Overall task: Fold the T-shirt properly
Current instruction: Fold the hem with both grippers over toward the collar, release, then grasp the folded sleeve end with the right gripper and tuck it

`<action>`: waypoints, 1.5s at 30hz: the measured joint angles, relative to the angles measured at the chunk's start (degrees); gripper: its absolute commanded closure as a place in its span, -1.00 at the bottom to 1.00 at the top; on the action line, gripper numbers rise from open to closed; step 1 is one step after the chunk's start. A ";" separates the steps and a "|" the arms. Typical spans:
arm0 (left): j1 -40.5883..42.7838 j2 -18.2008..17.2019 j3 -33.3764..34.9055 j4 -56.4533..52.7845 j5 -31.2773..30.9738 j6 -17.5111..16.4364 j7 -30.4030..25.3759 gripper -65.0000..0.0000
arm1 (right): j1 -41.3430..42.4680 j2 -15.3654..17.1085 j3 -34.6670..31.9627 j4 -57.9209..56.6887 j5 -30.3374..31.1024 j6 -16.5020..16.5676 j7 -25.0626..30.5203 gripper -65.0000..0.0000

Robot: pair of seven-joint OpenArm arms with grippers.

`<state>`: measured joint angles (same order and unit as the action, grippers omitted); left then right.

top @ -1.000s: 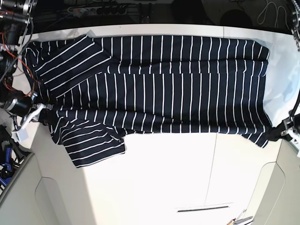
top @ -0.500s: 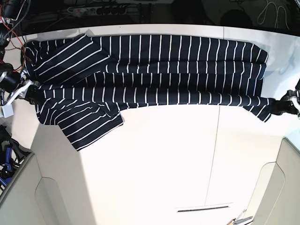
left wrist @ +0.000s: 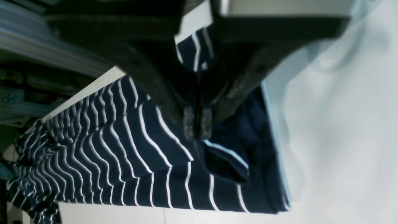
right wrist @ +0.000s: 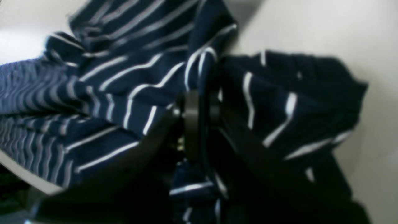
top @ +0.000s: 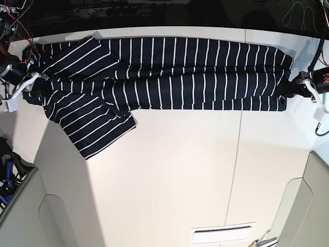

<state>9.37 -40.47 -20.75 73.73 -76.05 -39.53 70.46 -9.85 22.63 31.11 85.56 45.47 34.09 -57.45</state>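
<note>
Next, my right gripper folds the sleeve in while my left gripper holds the T-shirt's end still, because the sleeve (top: 100,136) sticks out beyond the T-shirt's far edge.
The T-shirt (top: 180,72), dark navy with thin white stripes, lies doubled lengthwise in a long band along the far side of the white table (top: 169,175). One sleeve (top: 97,128) sticks out toward the near left. My left gripper (top: 294,85) is shut on the band's right end. In the left wrist view its fingertips (left wrist: 189,124) pinch the T-shirt (left wrist: 124,149) just above the table. My right gripper (top: 37,82) is shut on the left end by the shoulder. In the blurred right wrist view bunched T-shirt cloth (right wrist: 108,81) drapes around the right gripper (right wrist: 199,102).
The table's far edge (top: 169,28) runs just behind the shirt, with dark clutter and cables (top: 103,9) beyond it. A seam (top: 237,154) crosses the tabletop, and a slot plate (top: 222,234) sits near the front. Grey side panels (top: 313,206) flank the near corners.
Both grippers have carried the shirt's near edge toward the far side of the table. The cloth now lies doubled in a narrower band, and the near sleeve has followed it back.
</note>
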 measured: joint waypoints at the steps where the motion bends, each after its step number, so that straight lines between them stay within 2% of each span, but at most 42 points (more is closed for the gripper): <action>1: 0.02 0.39 0.00 0.00 0.26 0.00 0.00 1.00 | 0.02 -0.52 0.00 -0.59 -0.55 -0.02 0.00 0.92; 3: 0.00 0.66 0.02 0.00 0.63 0.00 0.00 1.00 | 0.00 -0.94 0.00 -1.84 -0.83 -0.79 -0.02 0.38; 4: 0.00 0.63 0.00 0.00 0.57 0.00 -0.28 1.00 | 0.00 -0.92 0.00 -2.19 -0.90 -0.81 -0.04 0.19; 6: -0.02 0.50 -0.02 0.00 0.57 0.02 -0.85 1.00 | 0.00 -0.87 0.09 -2.23 -0.96 -0.83 -0.02 -0.02; 9: 0.00 0.59 0.00 0.00 0.59 0.02 -0.83 1.00 | 0.17 -0.74 0.92 -2.21 -0.61 -0.83 -0.04 -0.03; 14: 0.00 0.61 0.00 0.00 0.68 0.00 -0.85 1.00 | 0.44 -0.72 5.55 -1.92 3.96 -0.83 0.00 -0.03; 19: -0.02 0.61 0.00 0.00 0.70 0.02 -0.83 1.00 | 2.14 -0.72 8.66 -1.92 3.52 -0.85 0.52 -0.03; 27: -0.02 0.59 0.00 0.00 0.76 0.02 -0.85 1.00 | 7.69 -0.74 8.46 -2.12 -0.31 -1.14 5.27 -0.03; 31: -0.02 0.59 0.00 0.00 0.79 0.02 -0.83 1.00 | 12.13 -0.68 5.46 -4.92 -2.71 -0.92 6.58 -0.03; 36: 0.00 0.61 0.00 0.00 0.79 0.00 -0.83 1.00 | 18.14 -0.72 -1.31 -14.47 -6.34 -1.05 9.22 -0.03; 42: -0.02 0.61 0.00 0.00 0.76 0.02 -0.83 1.00 | 23.17 -0.76 -9.42 -23.89 -9.94 -1.31 13.29 -0.03; 45: -0.02 0.61 0.00 0.00 0.79 0.02 -0.85 1.00 | 24.33 -1.40 -12.07 -25.24 -11.32 -1.29 13.55 -0.03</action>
<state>9.34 -39.86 -20.75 73.73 -75.26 -39.51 69.60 14.48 21.23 19.05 60.31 34.15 32.80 -43.90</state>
